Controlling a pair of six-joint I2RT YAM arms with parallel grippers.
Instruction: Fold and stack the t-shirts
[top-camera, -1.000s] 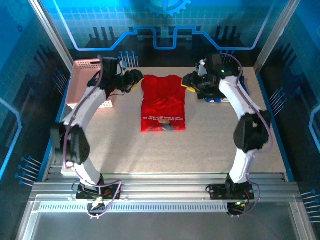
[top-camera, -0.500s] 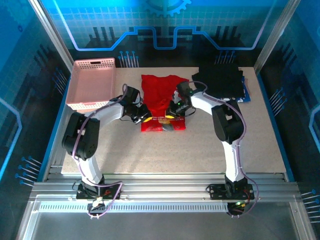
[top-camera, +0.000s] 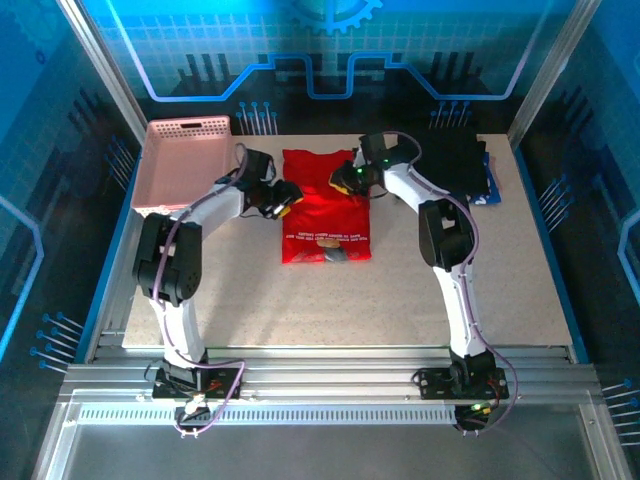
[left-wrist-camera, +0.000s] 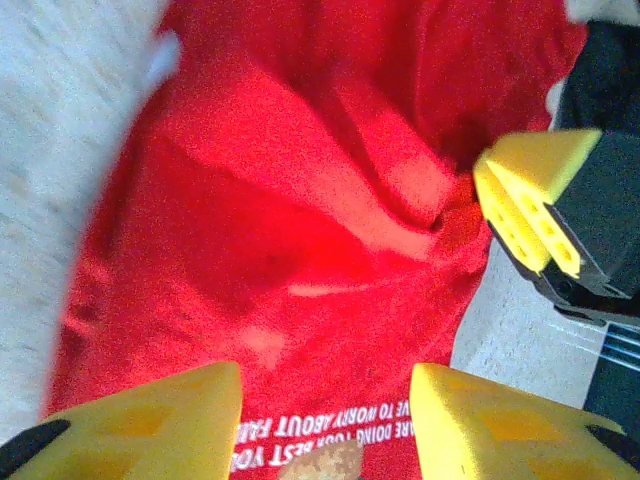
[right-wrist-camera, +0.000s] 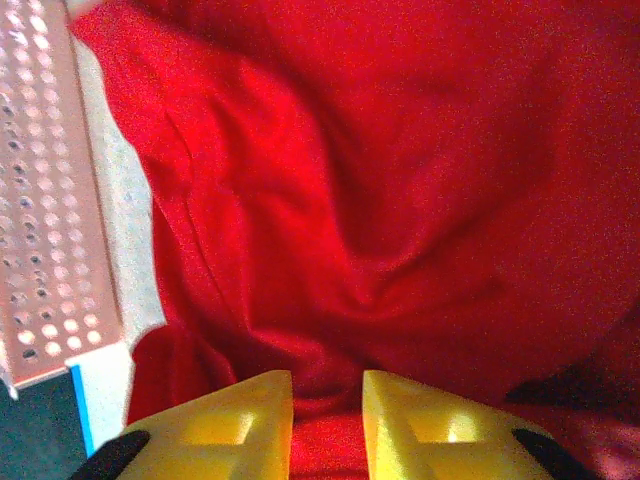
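The red t-shirt's top end (top-camera: 318, 158) is close to the far edge of the table, so my left gripper and my right gripper should pull its near hem (top-camera: 300, 259) closer before they fold the t-shirt.
The red t-shirt (top-camera: 325, 215) lies on the table's far middle, its bear print (top-camera: 335, 254) at the near hem. My left gripper (top-camera: 285, 197) is at its left edge. In the left wrist view that gripper (left-wrist-camera: 325, 400) is open, fingers wide apart over the red cloth (left-wrist-camera: 280, 230) above the white lettering. My right gripper (top-camera: 345, 180) is at the shirt's upper right. In the right wrist view its fingers (right-wrist-camera: 328, 400) are close together with a fold of red cloth (right-wrist-camera: 380, 200) pinched between them. Folded black shirts (top-camera: 455, 165) lie at the back right over a navy one (top-camera: 488, 188).
The pink perforated basket (top-camera: 185, 165) stands at the back left, close to my left arm; its rim (right-wrist-camera: 45, 200) shows beside the red cloth. Bare tabletop (top-camera: 300, 300) stretches in front of the shirt. The other gripper's yellow finger (left-wrist-camera: 530, 210) sits near the shirt's right edge.
Both grippers have moved from the shirt's lower half toward its far end. A second ago they were out at the shirt's upper corners.
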